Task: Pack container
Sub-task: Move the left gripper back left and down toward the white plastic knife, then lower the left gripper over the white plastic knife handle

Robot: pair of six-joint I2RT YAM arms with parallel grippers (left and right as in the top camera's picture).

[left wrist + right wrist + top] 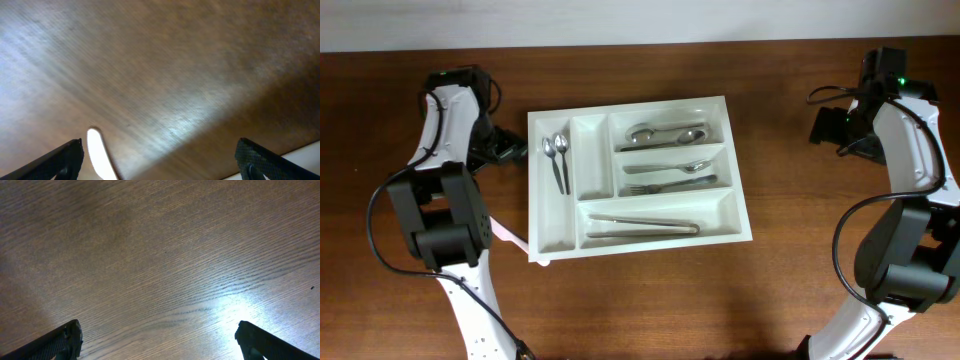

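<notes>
My left gripper is too far toward the wall, and the pale utensil's rounded tip (94,135) is off-center. Next, I pull back over the utensil (507,235) before I close.
The container (535,180), a white cutlery tray, lies in the middle of the table. Its left narrow slot holds two small spoons (558,158). The second narrow slot looks empty. The long compartments hold large spoons (665,134), forks with a spoon (668,176) and metal tongs (642,227). My left gripper (510,150) is open and empty just left of the tray; in the left wrist view (159,146) its fingers are spread wide over bare wood. My right gripper (826,127) is open and empty over bare wood far right of the tray, as the right wrist view (158,326) shows.
A thin pale utensil (508,232) lies on the wood by the tray's front left corner. A white rounded tip (99,154) shows between the left fingers, and a white edge (311,150) shows at the lower right. The wall edge runs along the table's back.
</notes>
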